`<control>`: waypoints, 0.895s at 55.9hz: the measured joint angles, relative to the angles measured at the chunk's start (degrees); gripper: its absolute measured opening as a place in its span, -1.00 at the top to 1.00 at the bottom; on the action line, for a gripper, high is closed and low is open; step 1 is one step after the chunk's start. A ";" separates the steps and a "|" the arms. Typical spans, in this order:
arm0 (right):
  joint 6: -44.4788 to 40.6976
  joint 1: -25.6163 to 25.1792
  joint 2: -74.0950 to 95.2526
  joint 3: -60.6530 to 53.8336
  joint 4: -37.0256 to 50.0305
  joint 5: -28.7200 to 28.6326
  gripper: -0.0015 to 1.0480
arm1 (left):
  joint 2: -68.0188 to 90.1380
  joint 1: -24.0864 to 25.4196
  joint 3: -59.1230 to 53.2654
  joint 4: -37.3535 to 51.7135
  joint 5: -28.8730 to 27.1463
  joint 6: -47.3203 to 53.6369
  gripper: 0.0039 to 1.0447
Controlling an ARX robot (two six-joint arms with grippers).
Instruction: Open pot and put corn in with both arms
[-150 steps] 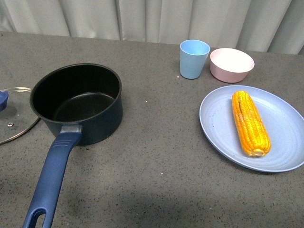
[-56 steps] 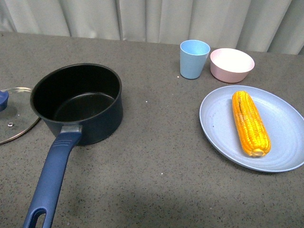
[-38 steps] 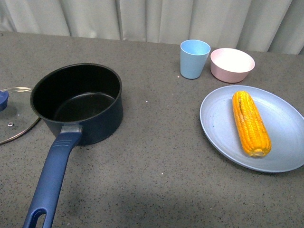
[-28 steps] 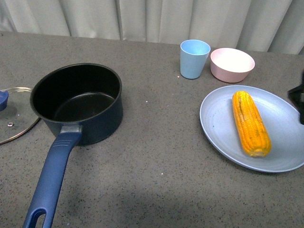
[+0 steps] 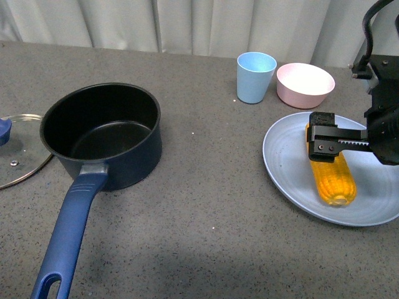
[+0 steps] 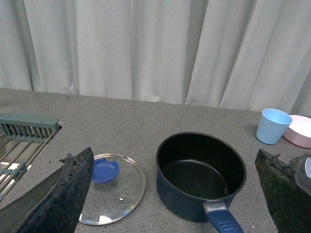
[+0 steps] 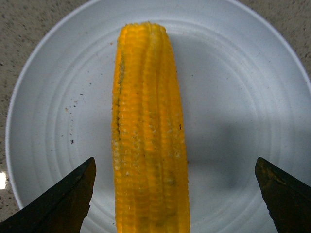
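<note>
My gripper will lower the long corn (image 7: 149,131) in, and it will lean with one end up the pot's inside, since the pot's bottom (image 6: 195,178) looks short for it.
The navy pot (image 5: 100,134) stands open at the left, its long blue handle (image 5: 68,230) pointing to the front edge. Its glass lid (image 5: 15,152) lies flat on the table beside it. The corn (image 5: 335,180) lies on a pale blue plate (image 5: 293,180) at the right. My right gripper (image 5: 349,148) hangs open just above the corn. In the right wrist view the corn (image 7: 148,121) lies between the spread fingers (image 7: 73,194), untouched. My left gripper (image 6: 172,160) is open and empty, raised back from the pot (image 6: 199,174). It does not show in the front view.
A pale blue cup (image 5: 255,76) and a pink bowl (image 5: 305,84) stand behind the plate. A dish rack (image 6: 24,131) sits beyond the lid (image 6: 112,187) in the left wrist view. Grey curtains close off the back of the table.
My right arm has come in from the right edge and now hangs over the corn on the plate. The pot, lid, cup and bowl have not moved.
</note>
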 joint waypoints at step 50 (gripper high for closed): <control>1.99 0.07 5.27 4.31 -2.69 -1.75 0.61 | 0.00 0.00 0.00 0.00 0.00 0.00 -0.88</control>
